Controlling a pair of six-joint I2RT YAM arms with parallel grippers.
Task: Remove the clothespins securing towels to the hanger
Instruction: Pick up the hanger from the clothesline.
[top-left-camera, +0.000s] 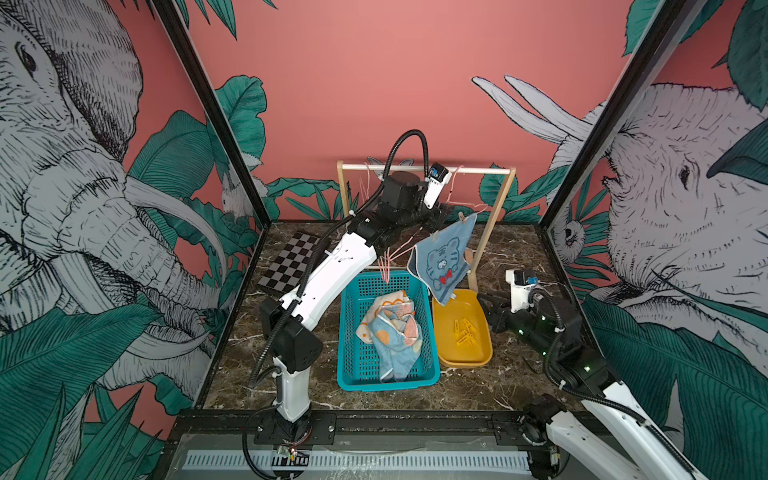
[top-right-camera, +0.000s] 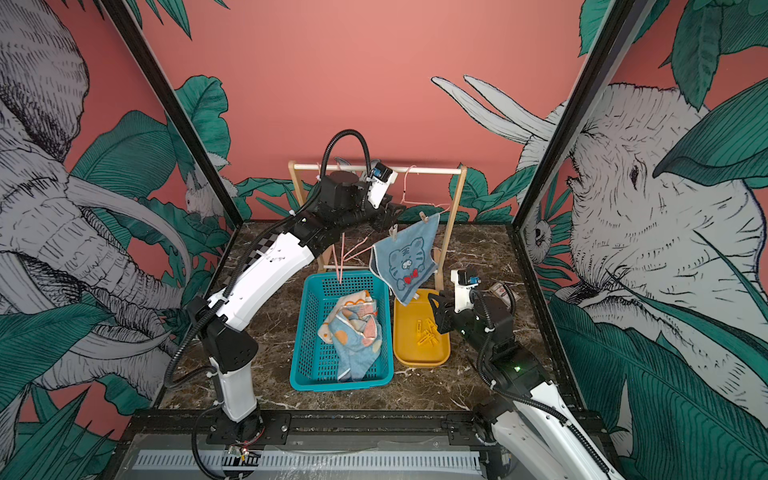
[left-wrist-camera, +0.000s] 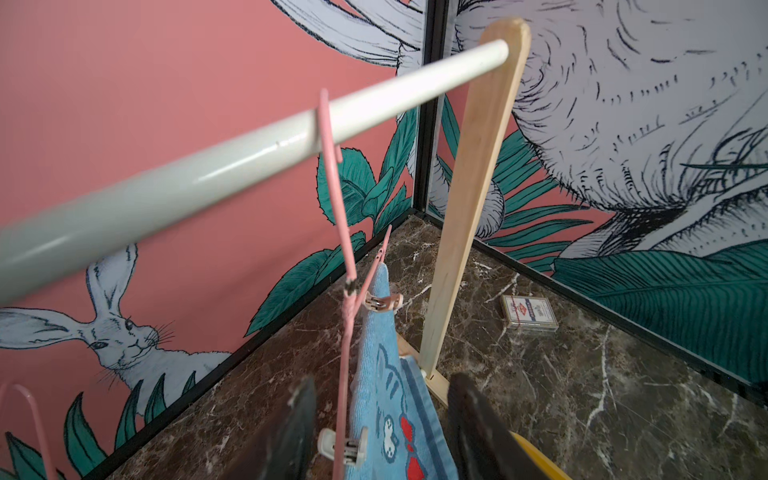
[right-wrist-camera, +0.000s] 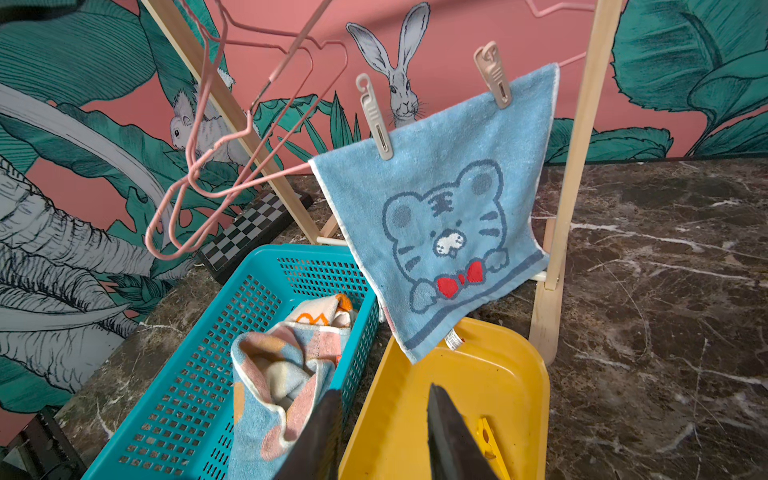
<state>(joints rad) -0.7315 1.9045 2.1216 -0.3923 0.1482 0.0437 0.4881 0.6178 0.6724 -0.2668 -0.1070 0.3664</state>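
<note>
I expect the hanger (left-wrist-camera: 349, 297) to come free with the pinned towel when I lift it, because the pink hanger's open hook (left-wrist-camera: 327, 128) is only resting over the white rail.
A light blue towel (top-left-camera: 442, 259) (right-wrist-camera: 449, 216) with a tiger face hangs tilted from a pink hanger (left-wrist-camera: 332, 166) on the rack's white rail (left-wrist-camera: 208, 174). Two pale tan clothespins (right-wrist-camera: 375, 118) (right-wrist-camera: 493, 75) pin it to the hanger. My left gripper (top-left-camera: 437, 220) (left-wrist-camera: 382, 384) is open, and its fingers are close to the hanger's neck. My right gripper (top-left-camera: 488, 303) (right-wrist-camera: 384, 392) is open and empty, low over the yellow tray (right-wrist-camera: 457, 374). Several yellow clothespins (top-left-camera: 466, 332) (right-wrist-camera: 488, 440) lie in the tray.
A teal basket (top-left-camera: 361, 361) beside the tray holds a crumpled patterned towel (top-left-camera: 390, 328). Empty pink hangers (right-wrist-camera: 216, 145) dangle at the rack's left. The rack's wooden post (left-wrist-camera: 465, 208) stands close to the towel. A checkerboard (top-left-camera: 286, 262) and a card box (left-wrist-camera: 528, 312) lie on the marble.
</note>
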